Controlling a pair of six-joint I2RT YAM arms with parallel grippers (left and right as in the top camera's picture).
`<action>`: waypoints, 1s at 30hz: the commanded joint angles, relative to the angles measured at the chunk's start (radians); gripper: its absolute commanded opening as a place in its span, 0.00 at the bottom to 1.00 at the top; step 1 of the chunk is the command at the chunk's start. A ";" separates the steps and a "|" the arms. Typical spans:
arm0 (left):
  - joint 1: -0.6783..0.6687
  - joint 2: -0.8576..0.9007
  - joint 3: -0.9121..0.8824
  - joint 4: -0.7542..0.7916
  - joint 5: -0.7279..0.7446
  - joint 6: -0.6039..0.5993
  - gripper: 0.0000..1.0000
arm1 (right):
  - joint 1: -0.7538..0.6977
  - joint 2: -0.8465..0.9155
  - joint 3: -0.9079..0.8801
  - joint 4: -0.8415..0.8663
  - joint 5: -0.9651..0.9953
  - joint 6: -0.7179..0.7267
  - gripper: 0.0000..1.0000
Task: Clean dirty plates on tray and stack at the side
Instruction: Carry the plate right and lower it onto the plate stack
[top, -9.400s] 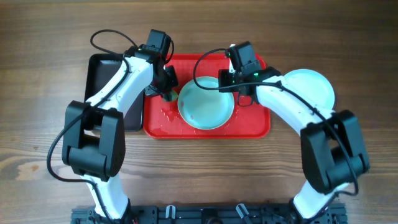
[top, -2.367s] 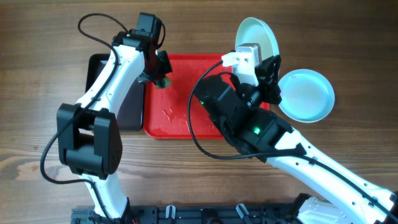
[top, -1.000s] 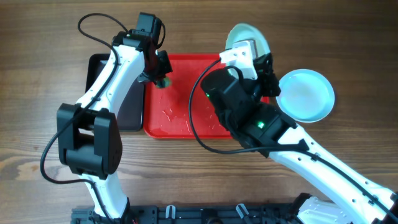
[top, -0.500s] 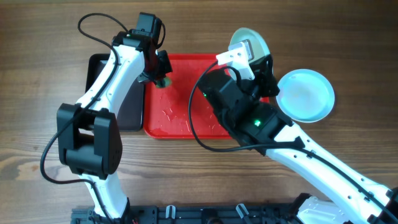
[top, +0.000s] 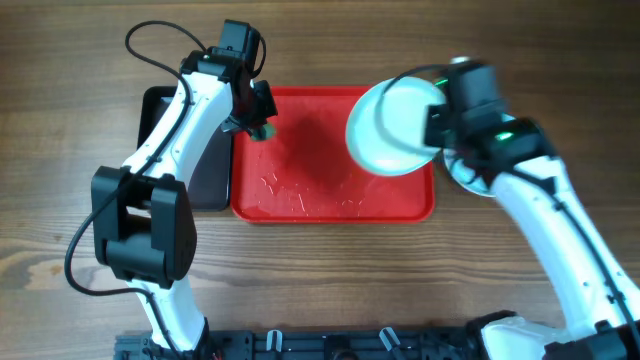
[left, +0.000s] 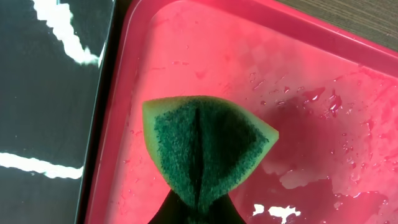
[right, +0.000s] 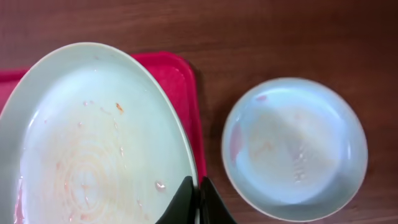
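Observation:
I should continue to carry the white plate (top: 392, 128) over with my right gripper until its rim lines up with the rim of the empty pale blue plate (right: 295, 149) beside the tray, because both plates face up.
My right gripper (right: 198, 200) is shut on the rim of a white plate (right: 93, 143) with faint red smears. In the overhead view this plate (top: 392, 128) hangs over the right part of the red tray (top: 300, 170), with the right gripper (top: 436, 128) at its right edge. A pale blue plate (right: 295, 149) lies on the table right of the tray, mostly hidden under my right arm in the overhead view (top: 458, 178). My left gripper (top: 258, 125) is shut on a green sponge (left: 205, 149) above the tray's back left corner.
A black tray (top: 185, 150) lies against the red tray's left side. Water drops and wet patches (left: 298, 177) cover the red tray's floor. Bare wooden table (top: 320, 270) surrounds both trays.
My right arm has swung right and down from near the camera. The white plate, tilted at the tray's back right before, now hangs flatter over the tray's right part. The left arm is still.

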 joint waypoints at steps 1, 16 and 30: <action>0.001 0.009 -0.008 0.003 0.009 0.005 0.04 | -0.183 0.020 0.008 0.003 -0.211 0.039 0.04; 0.000 0.009 -0.008 0.009 0.009 0.005 0.04 | -0.571 0.225 -0.076 -0.002 -0.200 0.038 0.04; 0.001 0.008 -0.008 0.018 0.009 0.008 0.04 | -0.602 0.246 -0.087 -0.027 -0.338 -0.043 0.59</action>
